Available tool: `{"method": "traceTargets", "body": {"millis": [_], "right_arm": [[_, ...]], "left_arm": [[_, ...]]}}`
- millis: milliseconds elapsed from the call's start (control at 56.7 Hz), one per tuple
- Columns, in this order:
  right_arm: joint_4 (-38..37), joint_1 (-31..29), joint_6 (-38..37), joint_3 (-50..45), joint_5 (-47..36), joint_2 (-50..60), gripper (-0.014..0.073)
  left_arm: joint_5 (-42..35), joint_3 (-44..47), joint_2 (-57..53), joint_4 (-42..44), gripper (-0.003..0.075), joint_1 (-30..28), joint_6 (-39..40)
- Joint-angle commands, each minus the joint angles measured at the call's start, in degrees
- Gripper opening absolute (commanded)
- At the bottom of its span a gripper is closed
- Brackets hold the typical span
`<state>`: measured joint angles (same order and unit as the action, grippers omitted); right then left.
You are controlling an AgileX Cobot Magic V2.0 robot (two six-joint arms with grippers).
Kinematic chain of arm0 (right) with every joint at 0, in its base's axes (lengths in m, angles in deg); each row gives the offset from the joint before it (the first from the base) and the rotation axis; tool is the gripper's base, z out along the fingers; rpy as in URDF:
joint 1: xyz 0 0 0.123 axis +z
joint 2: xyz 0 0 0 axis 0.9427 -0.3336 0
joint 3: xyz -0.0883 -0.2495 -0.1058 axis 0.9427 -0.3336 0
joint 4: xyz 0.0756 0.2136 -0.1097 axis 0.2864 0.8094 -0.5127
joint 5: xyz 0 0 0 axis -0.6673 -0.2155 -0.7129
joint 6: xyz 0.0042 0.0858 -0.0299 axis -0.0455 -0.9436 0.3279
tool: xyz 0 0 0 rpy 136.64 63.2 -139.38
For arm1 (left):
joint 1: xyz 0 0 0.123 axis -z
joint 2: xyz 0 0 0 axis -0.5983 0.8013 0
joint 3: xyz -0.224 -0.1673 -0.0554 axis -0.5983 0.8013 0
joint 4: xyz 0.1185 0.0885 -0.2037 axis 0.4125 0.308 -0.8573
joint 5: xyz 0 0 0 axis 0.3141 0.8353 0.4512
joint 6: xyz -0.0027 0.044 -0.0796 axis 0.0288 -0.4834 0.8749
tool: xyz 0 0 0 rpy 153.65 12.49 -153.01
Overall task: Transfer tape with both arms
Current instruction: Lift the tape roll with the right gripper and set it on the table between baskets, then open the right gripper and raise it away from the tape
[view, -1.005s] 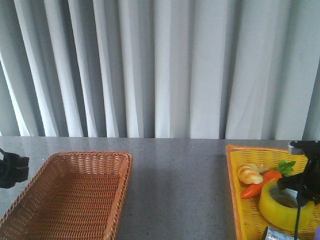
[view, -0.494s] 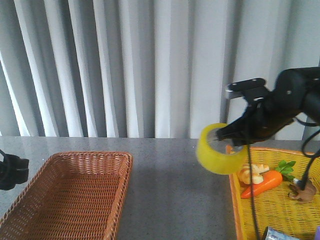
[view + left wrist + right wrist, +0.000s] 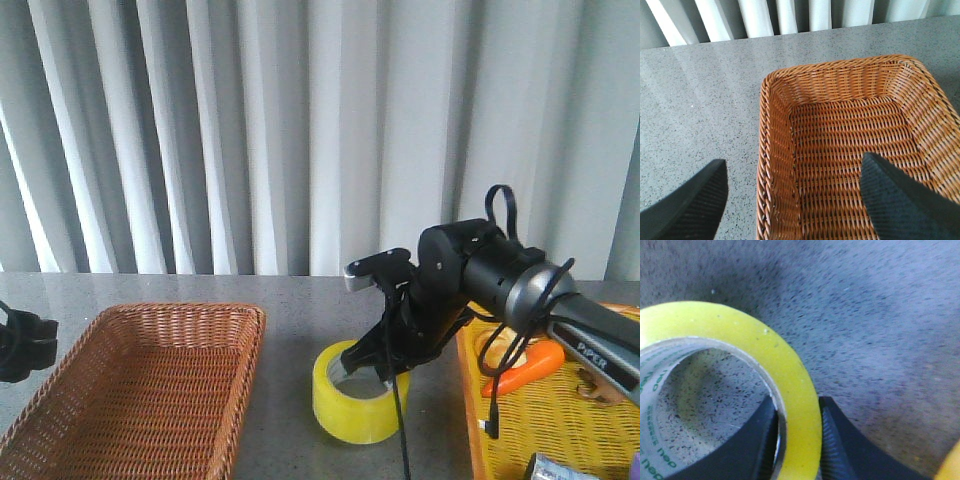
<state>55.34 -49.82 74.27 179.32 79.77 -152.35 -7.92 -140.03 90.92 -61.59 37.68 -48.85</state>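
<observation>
The robot's right gripper is clamping the tape's side farther from the brown basket (image 3: 394,396), so it should let go of the tape and the left gripper should take hold of the tape's nearer side (image 3: 324,388).
The tape (image 3: 360,398), a wide yellow roll with a white printed core, is down at the grey table between the two baskets. My right gripper (image 3: 384,366) reaches down from the right and is shut on the roll's near wall. In the right wrist view one finger sits inside the core and the other outside, so the right gripper (image 3: 797,440) clamps the tape (image 3: 740,330), with table showing through the hole. My left gripper (image 3: 22,345) hangs at the far left. In its wrist view the left gripper (image 3: 792,167) is open, holding nothing, over the brown basket's left rim.
A brown wicker basket (image 3: 150,390) lies at the front left, seen also as the basket (image 3: 850,150) under the left wrist. A yellow basket (image 3: 540,425) at the right holds a carrot (image 3: 528,366), a silvery can (image 3: 560,468) and other small items. Curtains close the back.
The right arm lifted the tape out of the yellow basket, carried it left through the air, and has lowered it to the table between the baskets. The left arm has stayed put.
</observation>
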Motion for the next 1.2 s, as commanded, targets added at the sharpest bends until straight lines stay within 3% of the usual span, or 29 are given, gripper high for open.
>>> {"method": "traceTargets", "body": {"millis": [0,123,388,529,952,1058,1182], "right_arm": [[-0.7,1.2,0.3,1.9,-2.7,2.2,0.0074],[-0.5,1.8,0.3,1.9,-2.2,0.7,0.0155],[-0.7,1.6,-0.5,1.9,-3.2,0.6,0.0415],[-0.7,0.0,-3.2,1.9,-5.2,3.7,0.0465],[-0.9,-16.3,-5.6,1.9,-8.2,22.2,0.0440],[-0.8,-21.3,-5.6,1.8,-7.7,25.4,0.0369],[-0.5,-25.9,-5.3,1.4,-6.7,27.8,0.0202]], "left_arm": [[-3.4,-1.9,-1.3,-0.4,0.0524,0.4,0.3],[-3.4,-1.9,-1.3,-0.4,0.0524,0.4,0.3],[-3.3,-1.9,-1.3,-0.4,0.0524,0.4,0.2],[-3.3,-1.9,-1.3,-0.4,0.0524,0.4,-0.2],[-3.9,-1.9,-1.4,-1.3,0.0524,0.5,-0.2],[-3.9,-1.9,-1.4,-1.5,0.0524,1.2,-0.2],[-4.1,-1.9,-1.4,-1.4,0.0524,3.5,-1.4]]}}
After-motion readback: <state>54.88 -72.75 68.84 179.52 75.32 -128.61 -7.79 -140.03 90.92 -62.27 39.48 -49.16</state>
